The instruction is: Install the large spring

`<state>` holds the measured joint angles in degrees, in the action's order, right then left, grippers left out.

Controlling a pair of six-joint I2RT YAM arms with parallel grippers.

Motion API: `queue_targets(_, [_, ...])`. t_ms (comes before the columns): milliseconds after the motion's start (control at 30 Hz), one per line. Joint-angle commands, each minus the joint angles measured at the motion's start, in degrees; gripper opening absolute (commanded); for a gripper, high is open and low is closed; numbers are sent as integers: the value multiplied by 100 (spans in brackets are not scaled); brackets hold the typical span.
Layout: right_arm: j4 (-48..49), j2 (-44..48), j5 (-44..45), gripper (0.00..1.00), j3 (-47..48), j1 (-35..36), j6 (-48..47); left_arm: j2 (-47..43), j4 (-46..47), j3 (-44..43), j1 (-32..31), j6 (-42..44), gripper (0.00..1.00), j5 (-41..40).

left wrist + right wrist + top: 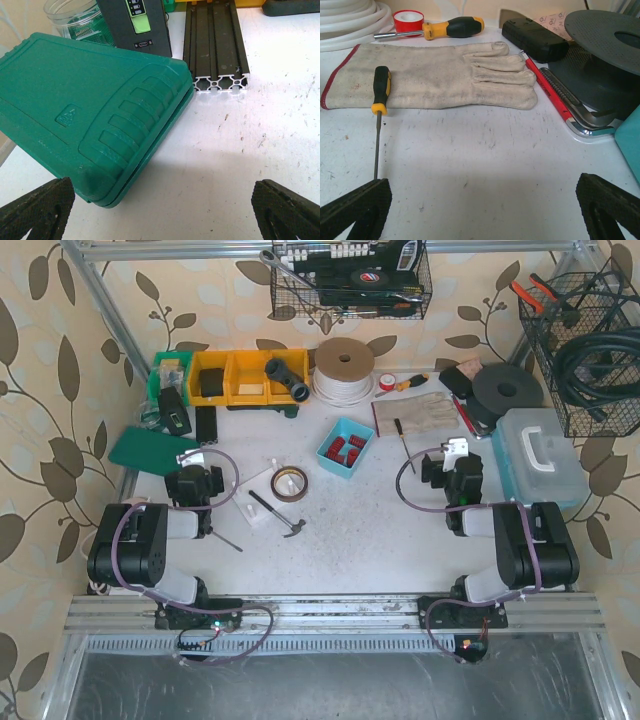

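Note:
The tape roll is lying on top of a corner of the white block, so my left gripper should move the roll's rim out of the way before the large spring is installed.
I cannot make out a large spring in any view. A small white block lies on the table centre-left, beside a tape roll and a small hammer. My left gripper is open and empty, low over the table; in the left wrist view its fingers stand wide apart over bare table, next to a green case. My right gripper is open and empty; in the right wrist view it faces a work glove and a screwdriver.
A blue tray of red parts sits mid-table. Yellow bins, a white cable coil and a black aluminium extrusion are at the back. A black disc, red-handled pliers and a teal box are at the right.

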<state>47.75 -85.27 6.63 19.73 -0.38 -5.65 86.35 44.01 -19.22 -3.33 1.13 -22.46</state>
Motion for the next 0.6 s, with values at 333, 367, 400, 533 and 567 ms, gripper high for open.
queue_targets(333, [45, -54, 13, 100, 104, 30, -48, -116, 168, -92, 29, -78, 98, -75])
queue_targets(367, [93, -30, 11, 100, 93, 30, -31, -122, 167, -89, 29, -77, 98, -72])
queue_targets(400, [-46, 77, 15, 100, 150, 29, -45, -118, 174, -86, 33, -77, 99, -74])
queue_targets(533, [-2100, 1108, -435, 100, 853, 36, -61, -309, 79, -54, 33, -48, 99, -26])
queue_targets(567, [-2343, 1286, -505, 100, 936, 30, 81, -522, 27, -39, 33, 11, 98, 66])
